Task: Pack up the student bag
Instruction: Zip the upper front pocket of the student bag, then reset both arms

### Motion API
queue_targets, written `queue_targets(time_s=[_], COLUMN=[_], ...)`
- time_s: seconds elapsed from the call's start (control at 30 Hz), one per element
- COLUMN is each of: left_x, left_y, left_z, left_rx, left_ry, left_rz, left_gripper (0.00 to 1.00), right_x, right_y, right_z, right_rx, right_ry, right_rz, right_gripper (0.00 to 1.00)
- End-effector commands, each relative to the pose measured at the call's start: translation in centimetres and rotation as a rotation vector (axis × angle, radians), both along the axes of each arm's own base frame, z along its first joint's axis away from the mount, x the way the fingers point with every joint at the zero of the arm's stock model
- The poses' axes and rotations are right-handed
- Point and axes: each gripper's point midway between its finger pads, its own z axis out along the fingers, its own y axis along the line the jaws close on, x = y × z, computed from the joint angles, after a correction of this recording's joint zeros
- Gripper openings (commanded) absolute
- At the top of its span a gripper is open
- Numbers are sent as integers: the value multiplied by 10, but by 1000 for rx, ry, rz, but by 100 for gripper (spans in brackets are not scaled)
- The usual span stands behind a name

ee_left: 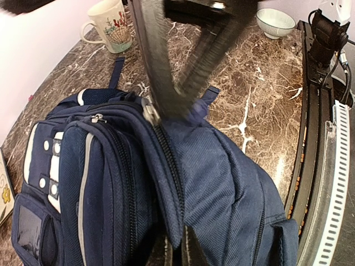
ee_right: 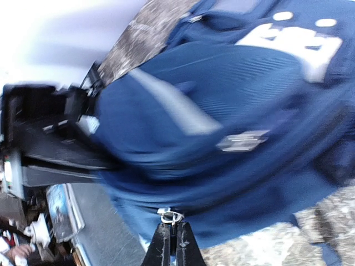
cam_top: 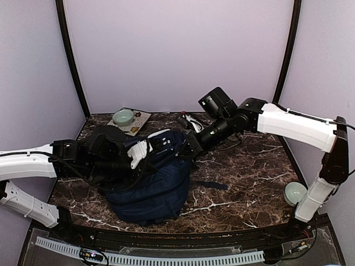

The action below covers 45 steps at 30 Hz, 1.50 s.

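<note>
I should keep pulling the zipper pull with my right gripper until it reaches the bag's side (cam_top: pixel 185 170), since my left gripper holds the fabric edge (ee_left: pixel 175 230) beside the main zipper.
The student bag (cam_top: pixel 152 185), a navy-blue backpack with white patches, lies on the marble table left of centre. My left gripper (cam_top: pixel 133 160) sits over its left side; in the left wrist view the gripper (ee_left: pixel 184 246) is shut on the bag's fabric edge beside the main zipper (ee_left: pixel 169 166). My right gripper (cam_top: pixel 189 148) reaches to the bag's top from the right. In the right wrist view the gripper (ee_right: pixel 172 235) is shut on a small metal zipper pull (ee_right: pixel 172 216) at the bag's (ee_right: pixel 222 127) edge. That view is blurred.
A teal bowl (cam_top: pixel 123 117) sits on a printed card at the back left. A second bowl (cam_top: pixel 294 193) stands by the right arm's base. A cream mug (ee_left: pixel 111 25) stands behind the bag. A dark strap (cam_top: pixel 213 184) trails right of the bag.
</note>
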Motion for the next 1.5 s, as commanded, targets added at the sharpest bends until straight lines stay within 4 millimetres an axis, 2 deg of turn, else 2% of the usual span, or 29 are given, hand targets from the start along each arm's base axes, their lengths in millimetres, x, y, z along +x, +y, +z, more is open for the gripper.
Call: queue_targets(time_s=[0.0,0.13,0.27,0.4,0.6,0.67,0.73,0.87,0.93,1.1,1.23,1.33,1.47], left_x=[-8,-13,-15,-14,-12,-11,-10,-6,-4,2,19,35,58], left_y=[25,37,41,37,30,28,24,18,16,21,41,62,90], left_z=[21,21,19,18,17,19,22,31,34,39,39,38,29], left_rx=[-63,-68,-70,-79,-85,-87,-88,-88,-81,-75,-33,12,49], left_ry=[-14,1,13,22,14,7,-2,-25,-29,-30,-92,-166,-187], left_rz=[38,52,66,67,52,44,38,26,27,82,209,312,390], left_gripper=[0,0,0,0,0,0,8,35,45,61,72,83,85], right_x=[47,52,51,53,76,78,79,72,70,65,64,65,68], right_y=[-28,-30,-24,-25,-44,-46,-44,-44,-52,-87,-112,-130,-152], right_z=[-2,-19,-22,-18,-41,-39,-30,-6,3,22,22,26,32], right_rx=[-12,-41,-28,-20,-180,-207,-192,-138,-145,-170,-206,-234,-254], right_ry=[-67,-31,-10,-29,-97,-100,-115,-147,-177,-269,-307,-343,-375], right_rz=[-136,-137,-121,-133,-228,-222,-213,-181,-190,-276,-351,-424,-528], right_gripper=[0,0,0,0,0,0,1,29,40,52,58,59,60])
